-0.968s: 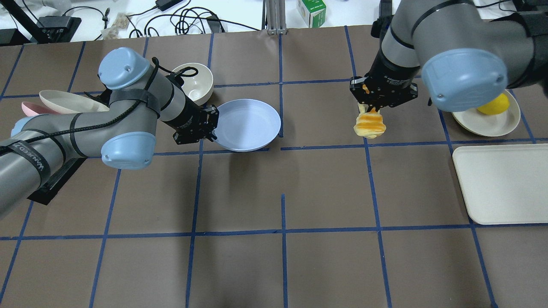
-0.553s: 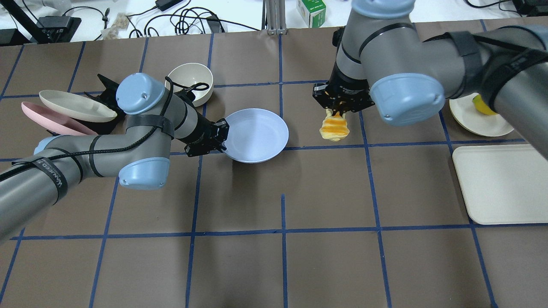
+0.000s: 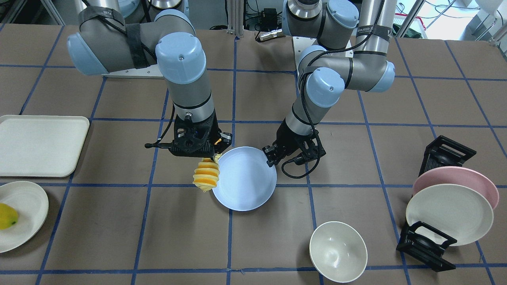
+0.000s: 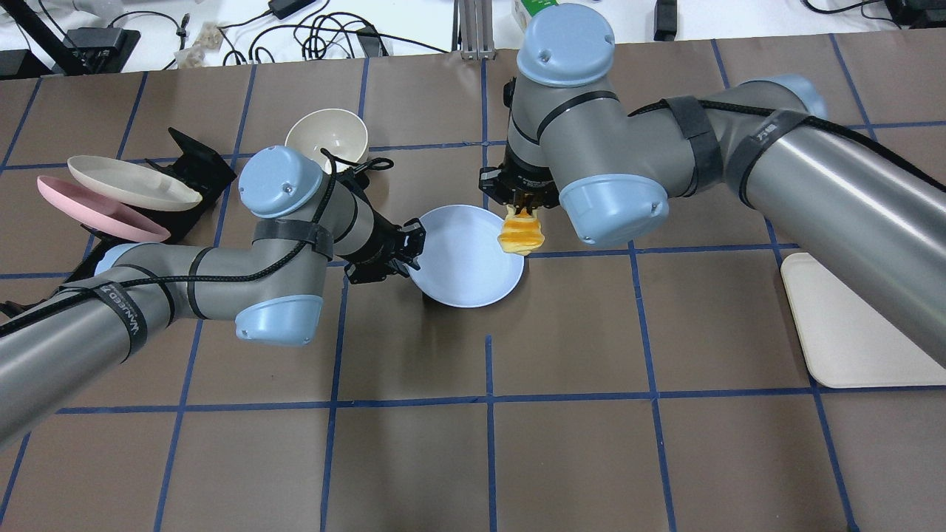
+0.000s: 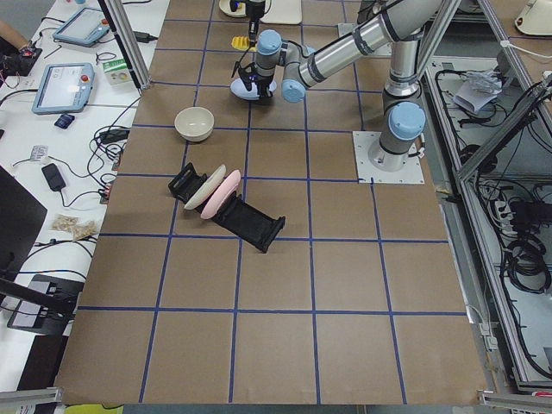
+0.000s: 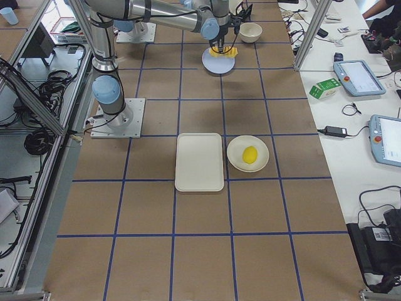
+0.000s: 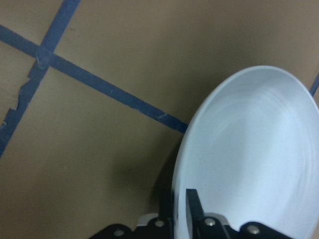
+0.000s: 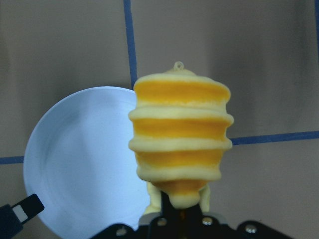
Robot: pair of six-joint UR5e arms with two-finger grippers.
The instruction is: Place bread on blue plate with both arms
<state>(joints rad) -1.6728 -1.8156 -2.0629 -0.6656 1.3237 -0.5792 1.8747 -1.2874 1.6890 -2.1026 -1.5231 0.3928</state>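
Next, I free the blue plate's opposite edge with my left gripper and bring the bread over the plate's middle (image 3: 245, 178) with my right gripper, as the bread hangs (image 3: 206, 175) past the plate's edge.
My left gripper (image 4: 408, 249) is shut on the near-left rim of the blue plate (image 4: 462, 258) and holds it just above the table. The left wrist view shows the fingers (image 7: 192, 203) pinching the plate's rim (image 7: 199, 129). My right gripper (image 4: 522, 207) points down, shut on the middle of the bread (image 4: 521, 236). The bread is held level over the plate's right edge. In the front view the bread (image 3: 206, 177) hangs beside the plate (image 3: 245, 180). In the right wrist view the bread (image 8: 182, 134) partly covers the plate (image 8: 84, 159).
A cream bowl (image 4: 327, 139) sits behind the left arm. A black rack (image 4: 194, 166) with a pink and a cream plate stands at the far left. A cream tray (image 4: 850, 332) lies at the right. A yellow fruit (image 3: 7, 217) lies on a cream plate.
My right arm has carried the bread leftward to the plate's edge. My left arm has carried the blue plate rightward and nearer, toward the table's middle.
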